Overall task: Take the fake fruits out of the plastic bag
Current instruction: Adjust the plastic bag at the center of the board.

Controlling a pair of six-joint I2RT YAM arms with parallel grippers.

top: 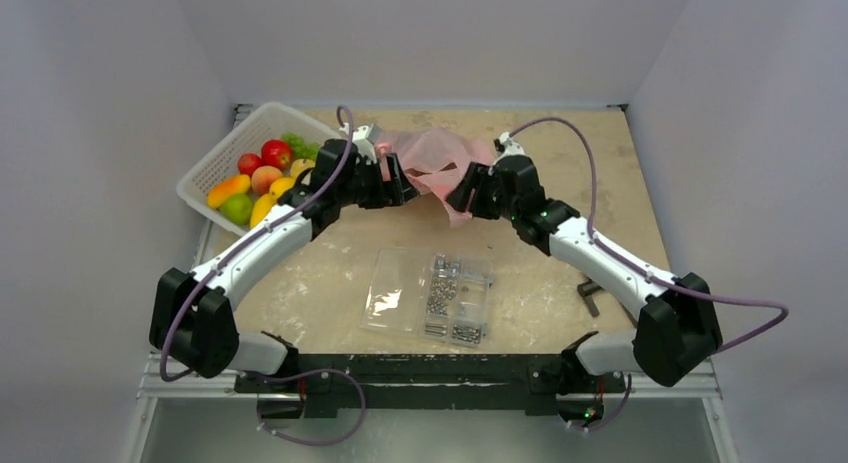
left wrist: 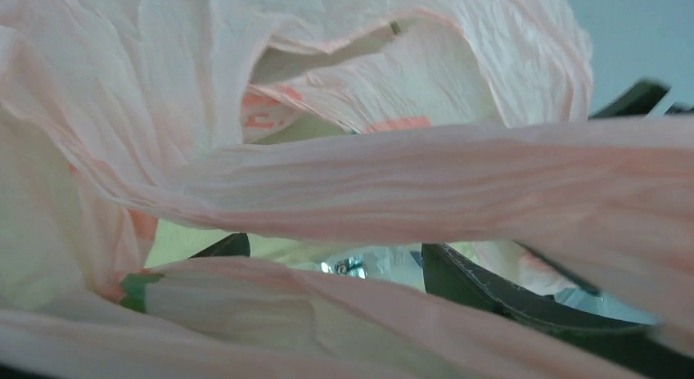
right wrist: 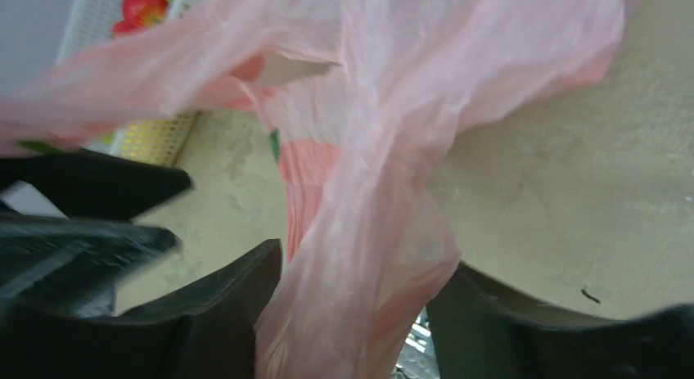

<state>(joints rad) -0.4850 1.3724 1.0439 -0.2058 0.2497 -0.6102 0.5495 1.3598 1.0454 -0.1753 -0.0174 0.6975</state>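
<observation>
The plastic bag is crumpled, and its near corner is loose between my right gripper's fingers, so next I pinch that corner before my left gripper stretches the bag.
The plastic bag lies crumpled and pink at the back of the table, between my two grippers. My left gripper sits at its left end. In the left wrist view the bag drapes in folds across the left gripper, whose fingers stand wide apart. My right gripper is at the bag's near right corner. There a bunched strand of the bag hangs between the spread fingers of the right gripper. Several fake fruits lie in a white basket. I see no fruit inside the bag.
The white basket stands at the back left, next to the left arm. A flat clear case of metal screws and its open clear lid lie near the front centre. A small black piece rests beside the right arm.
</observation>
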